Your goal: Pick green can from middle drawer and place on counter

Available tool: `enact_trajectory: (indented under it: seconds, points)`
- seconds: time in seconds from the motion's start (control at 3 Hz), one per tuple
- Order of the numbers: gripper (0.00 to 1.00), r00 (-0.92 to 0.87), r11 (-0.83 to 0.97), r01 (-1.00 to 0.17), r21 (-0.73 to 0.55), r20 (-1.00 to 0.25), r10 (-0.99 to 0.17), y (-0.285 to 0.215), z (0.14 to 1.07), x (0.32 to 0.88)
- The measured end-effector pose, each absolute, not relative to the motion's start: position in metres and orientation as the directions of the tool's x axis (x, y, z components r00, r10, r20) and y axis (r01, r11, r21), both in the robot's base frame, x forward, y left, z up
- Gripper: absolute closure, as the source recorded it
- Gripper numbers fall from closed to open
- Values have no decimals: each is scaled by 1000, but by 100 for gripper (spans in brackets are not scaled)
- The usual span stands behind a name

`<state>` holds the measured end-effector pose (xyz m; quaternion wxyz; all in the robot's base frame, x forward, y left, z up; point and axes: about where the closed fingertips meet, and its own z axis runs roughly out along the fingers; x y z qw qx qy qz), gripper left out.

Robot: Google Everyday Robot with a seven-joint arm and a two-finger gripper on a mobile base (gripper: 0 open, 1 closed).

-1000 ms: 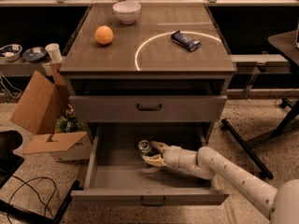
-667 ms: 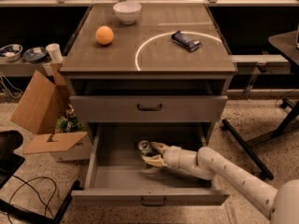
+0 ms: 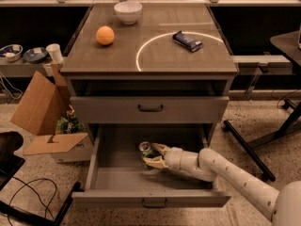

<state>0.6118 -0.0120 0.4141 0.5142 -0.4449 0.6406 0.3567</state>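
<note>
Next, I open wide and bring my gripper's fingers around the can's body [image 3: 145, 149] before I lift, since they sit bunched at one side of the green can [image 3: 150, 150].
The green can [image 3: 145, 149], with its silver top showing, is held by my gripper just above the floor of the open middle drawer [image 3: 117, 178], near the middle and towards the back. My gripper [image 3: 151, 155] reaches into the drawer from the right and sits right at the can, at its right side. My pale arm [image 3: 225, 173] comes in over the drawer's right front corner. The counter [image 3: 155, 62] is the cabinet top above, marked with a thin white circle line.
On the counter are an orange ball [image 3: 105, 35], a white bowl [image 3: 128, 12] and a dark blue snack wrapper [image 3: 187, 40]. The drawer above [image 3: 150, 108] is closed. An open cardboard box [image 3: 44, 121] stands on the floor to the left; a black table leg [image 3: 249, 147] lies to the right.
</note>
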Motion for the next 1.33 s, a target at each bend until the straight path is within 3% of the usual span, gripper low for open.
enact_trajectory:
  seconds: [0.67,1.0,1.33]
  points:
    - [34,-75,349,-937,0,-976,-203,-12,414,612]
    - [28,-72,345,-939,-6,-974,-213,-12,414,609]
    - [58,-88,350,-937,0,-968,-235,-16,411,601]
